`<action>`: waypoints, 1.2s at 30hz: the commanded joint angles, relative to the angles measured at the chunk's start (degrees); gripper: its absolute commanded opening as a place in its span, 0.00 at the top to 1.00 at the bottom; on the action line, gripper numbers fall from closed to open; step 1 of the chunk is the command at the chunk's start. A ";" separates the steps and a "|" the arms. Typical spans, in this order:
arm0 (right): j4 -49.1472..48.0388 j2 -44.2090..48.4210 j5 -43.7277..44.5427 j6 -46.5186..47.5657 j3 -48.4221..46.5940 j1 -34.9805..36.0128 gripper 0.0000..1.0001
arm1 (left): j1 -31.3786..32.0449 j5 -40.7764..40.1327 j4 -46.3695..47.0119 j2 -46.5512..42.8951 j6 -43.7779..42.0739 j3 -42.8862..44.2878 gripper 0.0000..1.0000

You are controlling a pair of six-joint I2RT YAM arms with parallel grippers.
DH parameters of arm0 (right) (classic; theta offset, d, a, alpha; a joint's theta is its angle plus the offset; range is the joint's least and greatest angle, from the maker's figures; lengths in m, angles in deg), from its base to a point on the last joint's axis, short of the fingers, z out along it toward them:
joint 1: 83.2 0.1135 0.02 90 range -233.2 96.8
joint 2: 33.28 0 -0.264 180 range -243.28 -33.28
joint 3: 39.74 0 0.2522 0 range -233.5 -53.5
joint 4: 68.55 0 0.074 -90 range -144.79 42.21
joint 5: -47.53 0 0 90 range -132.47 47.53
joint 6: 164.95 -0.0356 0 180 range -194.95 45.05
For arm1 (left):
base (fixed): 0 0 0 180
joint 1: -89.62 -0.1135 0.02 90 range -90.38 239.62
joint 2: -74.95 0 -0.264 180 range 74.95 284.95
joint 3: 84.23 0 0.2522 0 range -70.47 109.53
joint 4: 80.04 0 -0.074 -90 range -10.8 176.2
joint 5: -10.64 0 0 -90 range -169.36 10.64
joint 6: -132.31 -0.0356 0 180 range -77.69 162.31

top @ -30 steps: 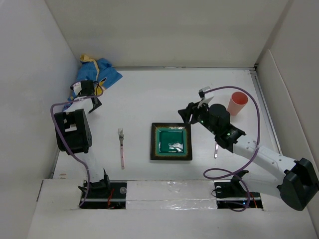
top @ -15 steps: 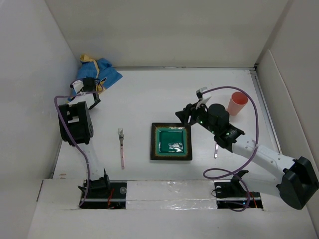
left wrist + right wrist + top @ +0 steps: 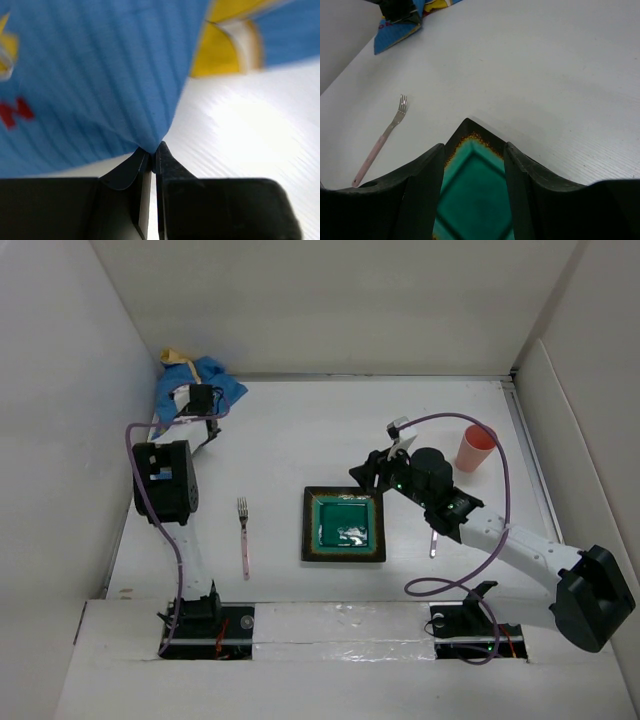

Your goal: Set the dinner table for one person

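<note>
The blue placemat [image 3: 209,369] is crumpled, and my left gripper is on one corner. So my right gripper should take another corner, and then both grippers should spread it flat beyond the plate.
The dinner table [image 3: 300,430] is a broad white top with white walls. A crumpled blue printed placemat [image 3: 195,378] lies in its far left corner. My left gripper [image 3: 207,408] is at the mat's near edge, and in the left wrist view it [image 3: 154,150] is shut on a corner of the blue cloth [image 3: 100,75]. A square green plate with a dark rim [image 3: 344,525] sits mid-table. My right gripper [image 3: 368,472] hovers open over its far corner, and the plate [image 3: 475,190] shows between the open fingers [image 3: 474,150]. A pink-handled fork [image 3: 243,537] lies left of the plate.
A pink cup [image 3: 477,447] stands upright at the far right. A second utensil [image 3: 433,542] lies right of the plate, partly under my right arm. Purple cables loop along both arms. In the right wrist view the fork [image 3: 380,142] and the placemat [image 3: 395,32] lie off to the left.
My left arm has swung right and slightly back, away from the left wall, and its jaws have closed on the placemat's edge. My right gripper has drifted slightly left and stayed open.
</note>
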 commanded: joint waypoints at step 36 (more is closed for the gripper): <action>-3.39 -34.02 -2.62 -4.48 -18.89 -6.38 0.28 | 17.52 17.01 24.98 -16.58 14.86 -10.29 0.40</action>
